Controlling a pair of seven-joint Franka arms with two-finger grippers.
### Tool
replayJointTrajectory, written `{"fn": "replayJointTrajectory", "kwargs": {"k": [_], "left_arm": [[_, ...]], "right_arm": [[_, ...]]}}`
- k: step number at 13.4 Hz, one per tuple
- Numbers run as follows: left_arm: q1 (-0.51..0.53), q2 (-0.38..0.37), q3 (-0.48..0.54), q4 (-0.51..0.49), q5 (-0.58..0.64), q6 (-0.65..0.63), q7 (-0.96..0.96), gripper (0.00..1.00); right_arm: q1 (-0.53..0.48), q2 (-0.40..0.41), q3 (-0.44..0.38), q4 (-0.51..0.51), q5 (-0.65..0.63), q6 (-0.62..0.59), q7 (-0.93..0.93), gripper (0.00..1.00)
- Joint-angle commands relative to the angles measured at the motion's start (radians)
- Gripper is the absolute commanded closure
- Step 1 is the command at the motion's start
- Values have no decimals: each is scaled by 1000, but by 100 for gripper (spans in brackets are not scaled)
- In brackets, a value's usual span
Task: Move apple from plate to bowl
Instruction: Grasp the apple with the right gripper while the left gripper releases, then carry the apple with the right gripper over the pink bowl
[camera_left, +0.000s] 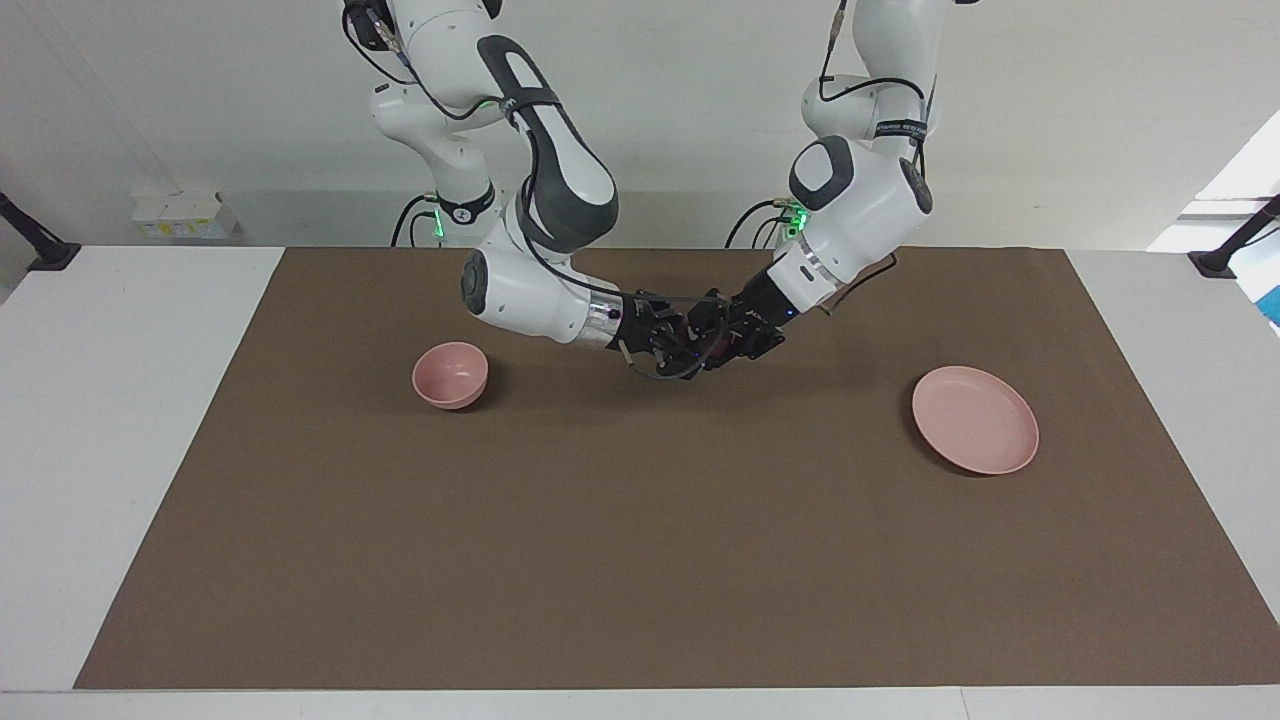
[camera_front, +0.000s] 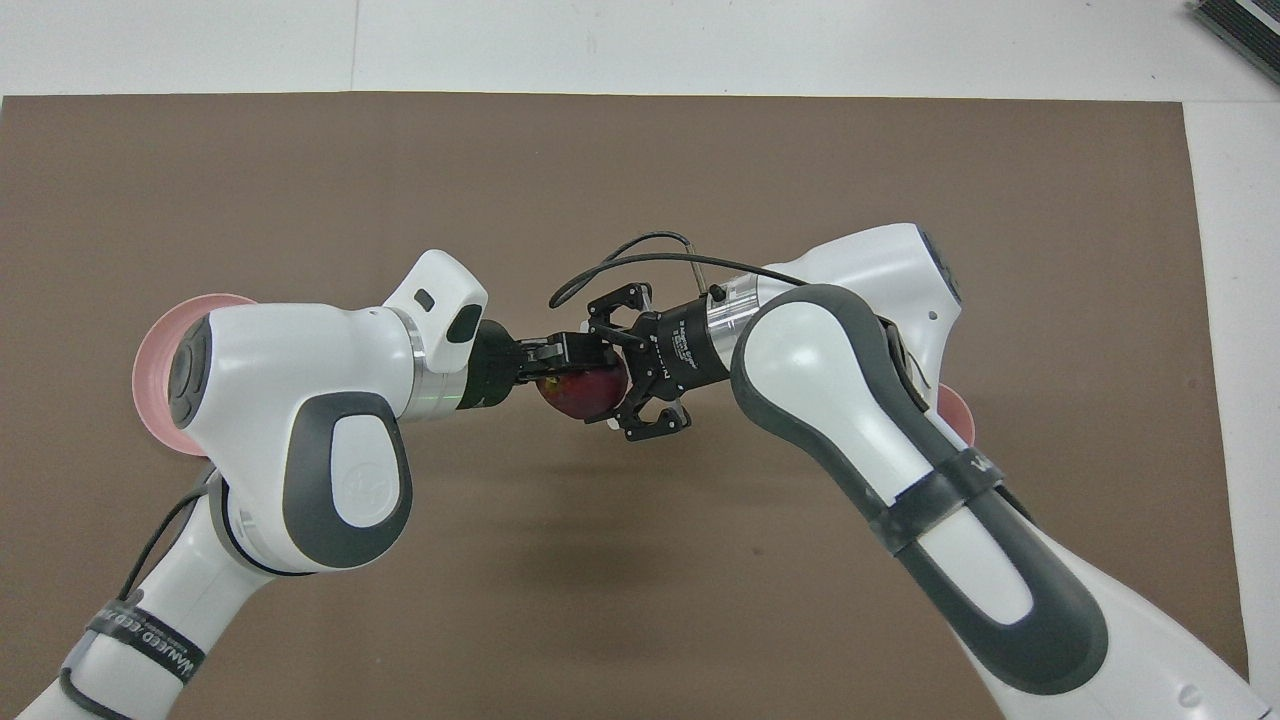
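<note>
Next, I open my left gripper and pull it back before my right gripper carries the apple to the bowl (camera_left: 451, 376), because my right gripper is already closing around the apple (camera_front: 584, 391).
The dark red apple (camera_front: 585, 392) is in the air over the middle of the brown mat, between the two grippers; in the facing view only a sliver of the apple (camera_left: 712, 346) shows. My left gripper (camera_front: 560, 358) is shut on the apple. My right gripper (camera_front: 618, 372) faces it, fingers spread on either side of the apple. In the facing view the left gripper (camera_left: 722, 342) and right gripper (camera_left: 668, 352) meet tip to tip. The pink plate (camera_left: 975, 420) lies empty at the left arm's end of the table. The pink bowl (camera_left: 450, 375) stands empty at the right arm's end.
The brown mat (camera_left: 640, 560) covers most of the white table. In the overhead view the left arm hides most of the plate (camera_front: 150, 375) and the right arm hides most of the bowl (camera_front: 960, 415). A small white box (camera_left: 180, 215) sits at the table's edge nearest the robots.
</note>
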Motion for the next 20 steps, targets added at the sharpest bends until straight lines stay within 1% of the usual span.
{"fn": "replayJointTrajectory", "kwargs": {"k": [1,2,3,5,7,8,9,10,11,13,14,16,17,18,19,20], "left_arm": [[-2,-8,3,6,-17,-18,-10,68],[-2,-11,4,6,-14,-30,-10,33],[-1,-14,6,7,-11,-49,-11,22],[4,-35,9,9,-8,-99,-13,17],[12,-66,17,7,-4,-159,-17,8],[33,-80,17,7,-2,-191,-14,3],[50,-95,17,4,12,-222,-10,0],[70,-103,17,4,71,-253,-10,0],[93,-108,15,6,151,-276,-10,0],[117,-105,17,6,322,-279,-7,0],[149,-100,15,9,407,-280,-7,0],[186,-86,15,35,527,-284,-5,0],[200,-86,15,36,600,-297,-5,0],[205,-77,15,54,703,-308,-5,0],[226,-57,15,94,796,-325,-2,0],[237,-30,15,160,838,-381,-1,0]], "right_arm": [[-32,-12,-4,5,-6,-25,30,100],[-43,-19,-6,7,-41,-45,32,100],[-55,-29,-5,8,-70,-51,33,100],[-68,-43,-8,8,-111,-74,33,100],[-86,-50,-8,10,-134,-81,32,100],[-91,-56,-8,12,-157,-84,32,100],[-94,-59,-8,15,-188,-85,32,100],[-98,-70,-9,22,-228,-87,30,100],[-106,-73,-8,36,-269,-99,32,100],[-109,-75,-8,73,-369,-128,23,100],[-109,-78,-8,85,-432,-131,18,100],[-109,-87,-2,107,-574,-146,-5,100],[-112,-89,-3,114,-619,-165,-41,100],[-114,-90,-9,114,-636,-177,-89,100],[-123,-90,-14,114,-654,-194,-139,100],[-140,-92,-14,114,-694,-206,-187,100]]}}
